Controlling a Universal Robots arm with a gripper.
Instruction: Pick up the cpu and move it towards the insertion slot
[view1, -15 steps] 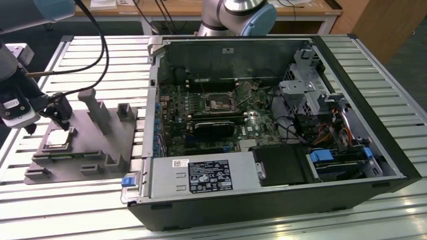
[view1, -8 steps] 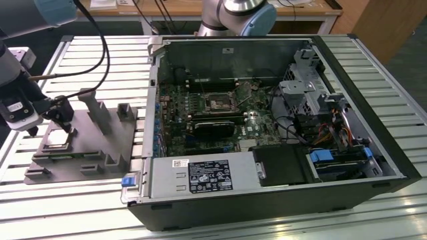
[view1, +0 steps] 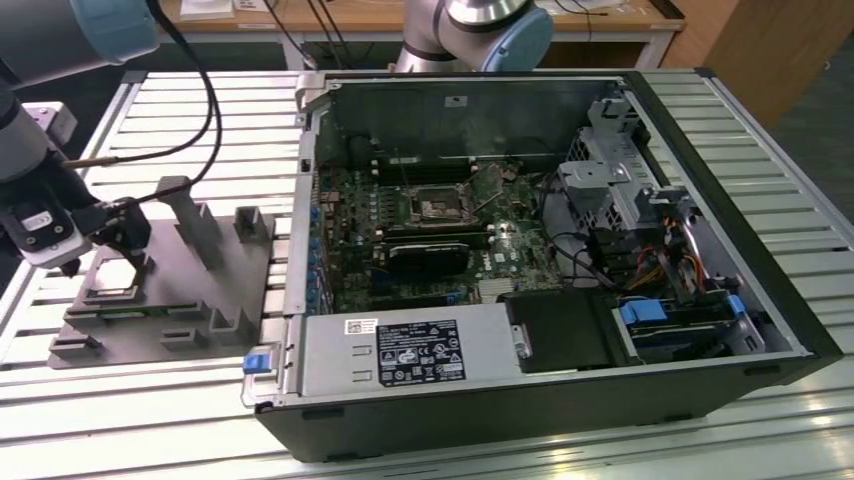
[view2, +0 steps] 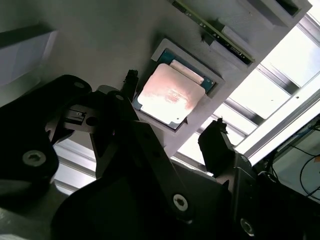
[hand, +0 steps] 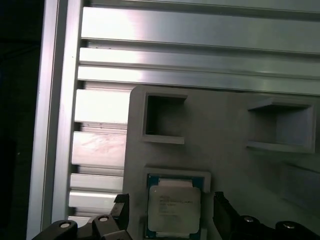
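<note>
My gripper will lift the cpu (view1: 116, 273), and the cpu will come free of the fixture, because grey brackets (view1: 111, 297) cup only its ends and leave its top open.
The cpu (hand: 173, 207) is a flat silvery square chip lying in a shallow recess of the grey fixture (view1: 187, 300), at the exterior view's left. My gripper (view1: 107, 250) hangs just over it. In both wrist views the gripper (hand: 171, 210) is open, with one dark finger on each side of the cpu (view2: 170, 95) and a gap to each edge. Nothing is held. The insertion slot (view1: 437, 207) is a small square socket with a metal frame on the green board inside the open computer case.
The grey fixture has upright posts (view1: 194, 225) right beside the gripper. The black case (view1: 534, 400) fills the middle and right of the slatted aluminium table (view1: 80, 420). A second arm's base (view1: 474, 30) stands behind the case. A black cable (view1: 200, 90) hangs from my arm.
</note>
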